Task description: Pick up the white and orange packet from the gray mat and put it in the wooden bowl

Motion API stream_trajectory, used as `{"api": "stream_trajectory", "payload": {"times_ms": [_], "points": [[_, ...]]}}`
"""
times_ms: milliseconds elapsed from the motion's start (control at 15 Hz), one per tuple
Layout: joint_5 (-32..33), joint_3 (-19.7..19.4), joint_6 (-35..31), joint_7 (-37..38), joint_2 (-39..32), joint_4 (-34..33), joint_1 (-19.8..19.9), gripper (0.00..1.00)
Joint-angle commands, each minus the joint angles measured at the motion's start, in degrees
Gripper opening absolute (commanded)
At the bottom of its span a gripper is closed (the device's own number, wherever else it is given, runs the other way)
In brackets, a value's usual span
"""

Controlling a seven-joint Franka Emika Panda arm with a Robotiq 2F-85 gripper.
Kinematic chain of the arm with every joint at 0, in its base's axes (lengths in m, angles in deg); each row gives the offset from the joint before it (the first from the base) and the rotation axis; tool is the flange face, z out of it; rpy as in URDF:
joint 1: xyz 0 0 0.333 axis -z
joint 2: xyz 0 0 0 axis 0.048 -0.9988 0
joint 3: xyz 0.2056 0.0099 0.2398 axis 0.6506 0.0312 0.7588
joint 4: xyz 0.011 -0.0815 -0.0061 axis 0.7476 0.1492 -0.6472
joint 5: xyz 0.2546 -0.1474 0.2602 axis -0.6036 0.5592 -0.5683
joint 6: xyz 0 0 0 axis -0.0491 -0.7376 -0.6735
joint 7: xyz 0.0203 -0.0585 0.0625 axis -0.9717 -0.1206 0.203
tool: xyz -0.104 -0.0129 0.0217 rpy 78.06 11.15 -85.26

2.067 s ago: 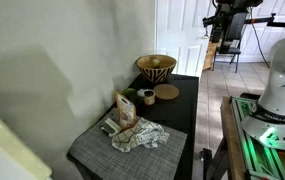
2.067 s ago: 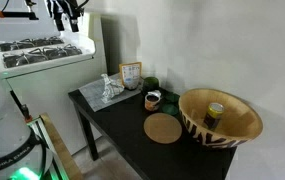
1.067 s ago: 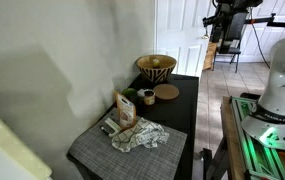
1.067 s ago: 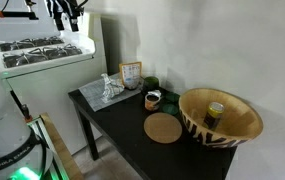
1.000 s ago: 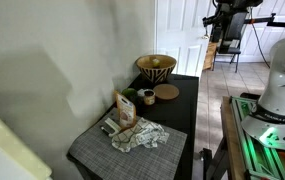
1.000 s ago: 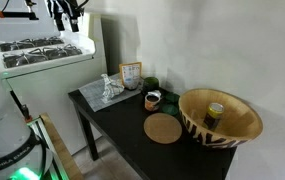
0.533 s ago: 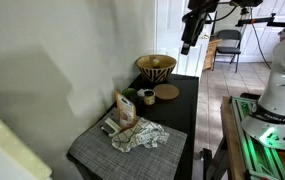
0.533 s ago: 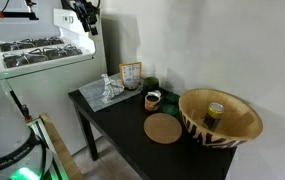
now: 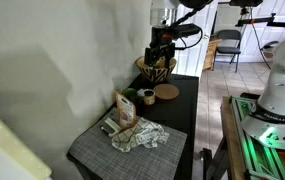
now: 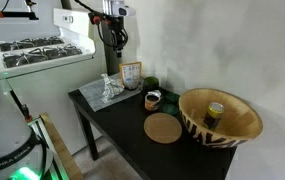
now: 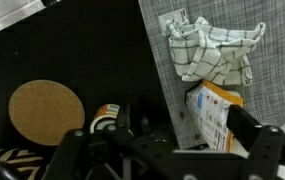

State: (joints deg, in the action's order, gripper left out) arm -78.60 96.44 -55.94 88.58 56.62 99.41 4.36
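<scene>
The packet (image 10: 131, 77) is standing up with its orange top clear of the checked cloth, so the robot's open gripper keeps going down toward it until the fingers are on both sides of that top (image 10: 131, 65).
The white and orange packet (image 9: 127, 108) stands upright on the gray mat (image 9: 97, 150) beside a crumpled checked cloth (image 9: 140, 136). It also shows in an exterior view (image 10: 131, 74) and in the wrist view (image 11: 217, 115). The wooden bowl (image 9: 156, 68) with a dark pattern stands at the other end of the black table, and shows in an exterior view (image 10: 244, 122). My gripper (image 9: 161, 48) hangs in the air above the table, open and empty; in the wrist view (image 11: 162, 150) the packet lies near its right finger.
A round cork coaster (image 10: 163, 128), a mug (image 10: 150, 83) and a green object (image 10: 150, 84) sit between the mat and the bowl. A small can (image 10: 215, 111) stands inside the bowl. A white stove (image 10: 32, 50) is beside the table, and a wall runs behind it.
The arm has swung from high and away from the table to above it, and has come lower toward the mug and packet. The objects on the table have not moved.
</scene>
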Motion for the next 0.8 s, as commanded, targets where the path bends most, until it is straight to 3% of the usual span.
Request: {"api": "stream_trajectory", "payload": {"times_ms": [0, 333, 400, 467, 733], "points": [[-0.38, -1.11, 0.72, 4.93, -12.21, -9.70, -1.40, 1.00], [-0.05, -2.84, 1.74, 7.10, -22.69, -19.03, -4.80, 1.00], [-0.60, -3.18, 3.49, 6.10, -23.11, -20.18, -5.41, 1.00], [-0.23, -3.97, 0.58, 5.06, -20.60, -16.61, -5.45, 1.00], [-0.31, -4.37, 2.03, 5.08, -22.94, -19.50, -6.50, 1.00]]}}
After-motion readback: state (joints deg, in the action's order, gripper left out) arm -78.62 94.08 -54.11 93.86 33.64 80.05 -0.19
